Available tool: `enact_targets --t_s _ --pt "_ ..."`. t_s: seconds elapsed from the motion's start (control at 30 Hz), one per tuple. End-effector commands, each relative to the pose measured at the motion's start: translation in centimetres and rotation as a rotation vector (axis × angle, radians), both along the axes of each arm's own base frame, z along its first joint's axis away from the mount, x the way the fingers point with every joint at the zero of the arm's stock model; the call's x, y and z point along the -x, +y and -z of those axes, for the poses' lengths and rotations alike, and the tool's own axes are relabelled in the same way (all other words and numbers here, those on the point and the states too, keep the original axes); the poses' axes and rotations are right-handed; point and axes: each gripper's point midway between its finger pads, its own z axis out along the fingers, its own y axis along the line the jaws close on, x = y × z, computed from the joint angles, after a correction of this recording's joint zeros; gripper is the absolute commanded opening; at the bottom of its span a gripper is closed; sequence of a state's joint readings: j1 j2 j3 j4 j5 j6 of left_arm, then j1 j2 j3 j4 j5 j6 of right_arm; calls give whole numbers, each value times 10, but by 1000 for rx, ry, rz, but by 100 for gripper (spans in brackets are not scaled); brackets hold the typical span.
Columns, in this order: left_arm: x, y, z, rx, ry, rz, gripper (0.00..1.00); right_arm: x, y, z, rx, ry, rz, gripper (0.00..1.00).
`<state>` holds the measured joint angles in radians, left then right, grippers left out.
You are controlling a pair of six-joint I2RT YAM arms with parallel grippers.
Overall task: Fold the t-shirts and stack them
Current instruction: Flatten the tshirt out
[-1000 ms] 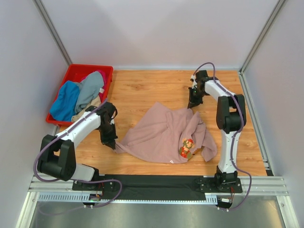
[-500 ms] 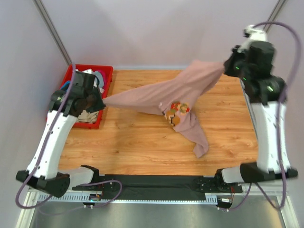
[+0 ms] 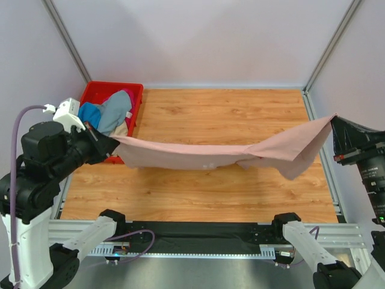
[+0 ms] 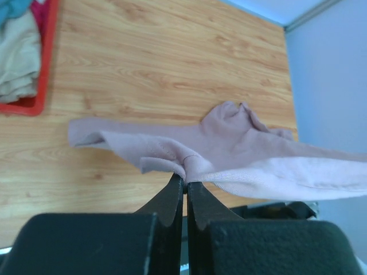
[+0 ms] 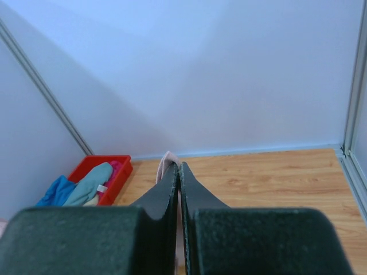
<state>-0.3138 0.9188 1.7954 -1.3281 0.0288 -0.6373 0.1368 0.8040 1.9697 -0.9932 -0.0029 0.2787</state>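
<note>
I should swing the dusty-pink t-shirt toward the near edge (image 3: pixel 198 218) with both my grippers, because it hangs in a bunched band (image 3: pixel 207 157). Then I should lay it down flat toward the back.
The dusty-pink t-shirt (image 3: pixel 210 155) hangs stretched in the air across the table between my two grippers. My left gripper (image 3: pixel 111 143) is shut on its left end, high at the left by the crate; the left wrist view shows the cloth (image 4: pixel 241 154) pinched at the tips (image 4: pixel 185 179). My right gripper (image 3: pixel 334 120) is shut on the right end, high at the right edge; a bit of pink cloth (image 5: pixel 167 161) shows past its tips (image 5: pixel 179 166). The chest print is hidden. Blue, grey and magenta shirts (image 3: pixel 108 114) lie in the crate.
The red plastic crate (image 3: pixel 96 90) stands at the back left corner, also in the right wrist view (image 5: pixel 92 172). The wooden table (image 3: pixel 222 114) is bounded by white walls and metal posts. A black strip runs along the near edge.
Both arms have lifted, and the right one has swung toward the near side. The pink shirt went from a heap on the table to a taut band in the air.
</note>
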Motion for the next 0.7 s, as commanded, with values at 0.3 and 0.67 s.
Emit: enact_targets --t_s 0.3,0.67 --pt "62 -49 -101 249 -299 369 0 86 8 -71 5 -273 -103 0" --pt "-7 -35 -104 168 -332 168 0 1 9 -110 -7 -319 -44 0"
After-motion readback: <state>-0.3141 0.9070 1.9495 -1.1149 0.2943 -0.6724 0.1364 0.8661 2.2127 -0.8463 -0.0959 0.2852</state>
